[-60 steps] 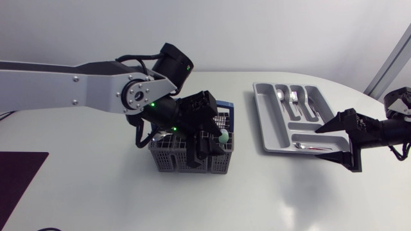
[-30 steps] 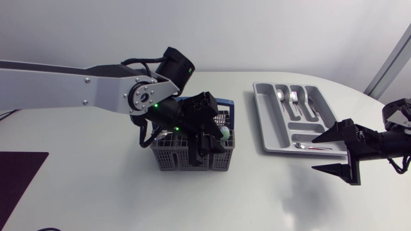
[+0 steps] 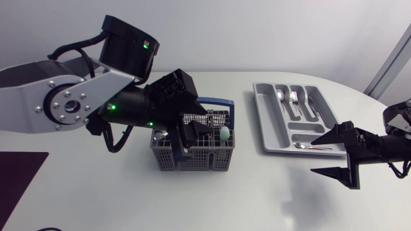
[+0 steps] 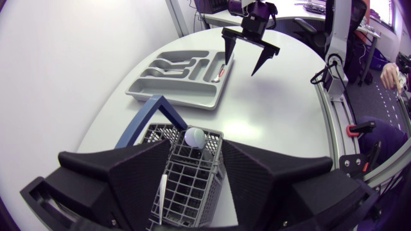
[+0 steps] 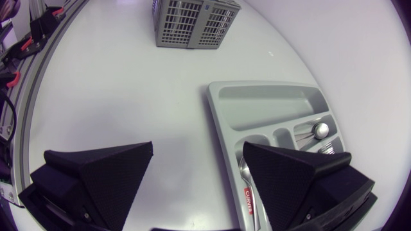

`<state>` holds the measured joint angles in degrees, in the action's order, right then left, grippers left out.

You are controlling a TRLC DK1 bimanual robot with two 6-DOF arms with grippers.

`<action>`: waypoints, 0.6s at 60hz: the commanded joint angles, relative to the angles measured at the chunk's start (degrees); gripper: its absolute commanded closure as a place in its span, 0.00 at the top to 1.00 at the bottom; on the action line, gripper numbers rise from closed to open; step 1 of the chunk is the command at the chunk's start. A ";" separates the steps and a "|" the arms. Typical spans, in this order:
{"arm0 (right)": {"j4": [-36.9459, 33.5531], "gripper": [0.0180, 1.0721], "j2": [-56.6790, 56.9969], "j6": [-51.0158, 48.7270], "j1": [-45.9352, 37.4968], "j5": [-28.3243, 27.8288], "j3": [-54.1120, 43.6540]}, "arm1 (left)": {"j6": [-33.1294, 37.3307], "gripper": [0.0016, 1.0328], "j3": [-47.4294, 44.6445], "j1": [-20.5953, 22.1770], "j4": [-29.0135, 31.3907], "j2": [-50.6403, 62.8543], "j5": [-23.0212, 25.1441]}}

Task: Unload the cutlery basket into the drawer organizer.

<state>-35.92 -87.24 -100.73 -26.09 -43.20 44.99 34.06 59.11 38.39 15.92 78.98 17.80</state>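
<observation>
I see only the round end of the pale green piece (image 3: pixel 224 133) standing above the grey cutlery basket. I should expect a long part hidden (image 3: pixel 221 153) below.
The grey cutlery basket (image 3: pixel 199 156) with its blue handle (image 3: pixel 215 102) stands mid-table. In it are a pale green round-ended piece (image 3: pixel 224 134) and a silver utensil (image 3: pixel 159 135) at its left side. My left gripper (image 3: pixel 185 136) hangs over the basket, open. In the left wrist view the basket (image 4: pixel 192 183) shows between the fingers, and the silver utensil (image 4: pixel 160 192) lies against one finger only. The grey drawer organizer (image 3: pixel 263 125) at the right holds spoons (image 3: pixel 287 97) and a red-marked piece (image 3: pixel 314 148). My right gripper (image 3: pixel 314 152) is open by the organizer's near end.
A dark mat (image 3: pixel 19 173) lies at the table's front left. In the right wrist view the organizer (image 5: pixel 221 128) lies ahead of my right gripper (image 5: pixel 198 146), with the basket (image 5: pixel 189 22) far beyond over bare white table.
My left arm has risen and drawn back to the left over the basket, and the silver utensil now shows at the basket's left. My right gripper has drifted slightly toward the table's front.
</observation>
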 commanded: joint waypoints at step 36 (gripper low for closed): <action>2.17 0.90 10.87 40.70 29.07 -3.12 1.59 | 1.18 0.64 -9.54 1.07 -5.55 0.39 -0.49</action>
<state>-34.37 -76.14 -67.70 -0.36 -46.11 44.51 33.54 52.10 39.55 11.62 80.62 17.43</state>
